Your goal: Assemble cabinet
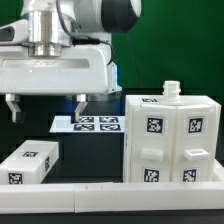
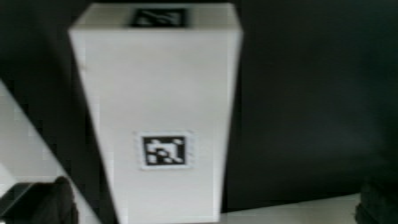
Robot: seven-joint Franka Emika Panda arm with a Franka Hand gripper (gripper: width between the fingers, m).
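Note:
The small knob (image 1: pixel 172 89) sticks up round like a post, so the loose piece (image 1: pixel 30 163) will go down over it and swivel when I lower and turn the piece.
The cabinet body (image 1: pixel 170 140) is a white box with a two-panelled front, several tags and a small knob (image 1: pixel 171 88) on top; it stands at the exterior view's right. A loose white cabinet piece (image 1: pixel 28 162), long and blocky with tags, lies at the exterior view's lower left. It also shows in the wrist view (image 2: pixel 157 110) with a tag at each end. My gripper (image 1: pixel 47 106) hangs open and empty above this piece. In the wrist view my gripper (image 2: pixel 210 205) has its dark fingertips (image 2: pixel 36 200) wide apart, with the piece below, nearer one finger.
The marker board (image 1: pixel 90 123) lies flat on the dark table behind the gripper. A long plain white rail (image 1: pixel 110 195) runs along the front edge, just in front of the loose piece and the cabinet body.

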